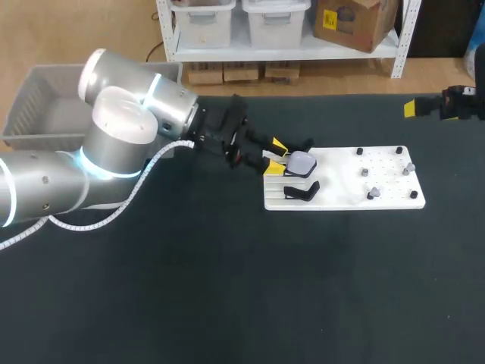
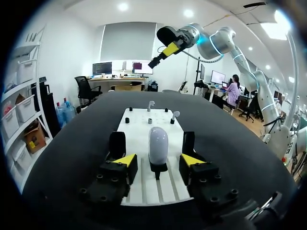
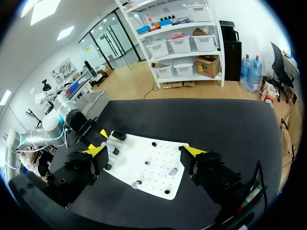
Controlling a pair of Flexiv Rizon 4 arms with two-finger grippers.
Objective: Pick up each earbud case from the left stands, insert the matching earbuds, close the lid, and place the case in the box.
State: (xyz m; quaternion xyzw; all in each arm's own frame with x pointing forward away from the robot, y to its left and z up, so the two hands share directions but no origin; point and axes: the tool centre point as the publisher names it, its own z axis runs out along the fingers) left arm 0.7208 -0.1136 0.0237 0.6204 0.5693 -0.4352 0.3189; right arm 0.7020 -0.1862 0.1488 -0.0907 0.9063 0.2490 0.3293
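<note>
I expect the lavender earbud case (image 1: 301,164) to show empty sockets under its attached lid when I open it, because small grey earbuds (image 1: 410,167) sit out on the pegs.
A pale lavender earbud case (image 1: 301,162) stands upright on a black stand (image 1: 297,173) at the left end of the white board (image 1: 341,199). My left gripper (image 1: 276,157) is open around it. In the left wrist view the case (image 2: 158,142) sits between the yellow-tipped fingers (image 2: 125,160), with a gap on each side. A second black stand (image 1: 301,191) beside it is empty. Small grey earbuds (image 1: 372,194) sit on pegs at the board's right end. My right gripper (image 1: 413,108) hangs open, high past the board's far right, with nothing in it (image 3: 146,150).
A grey plastic box (image 1: 30,91) sits at the table's back left, behind my left arm. Small black pegs (image 1: 360,151) dot the right half of the board. The dark table surface (image 1: 227,288) spreads in front of the board.
</note>
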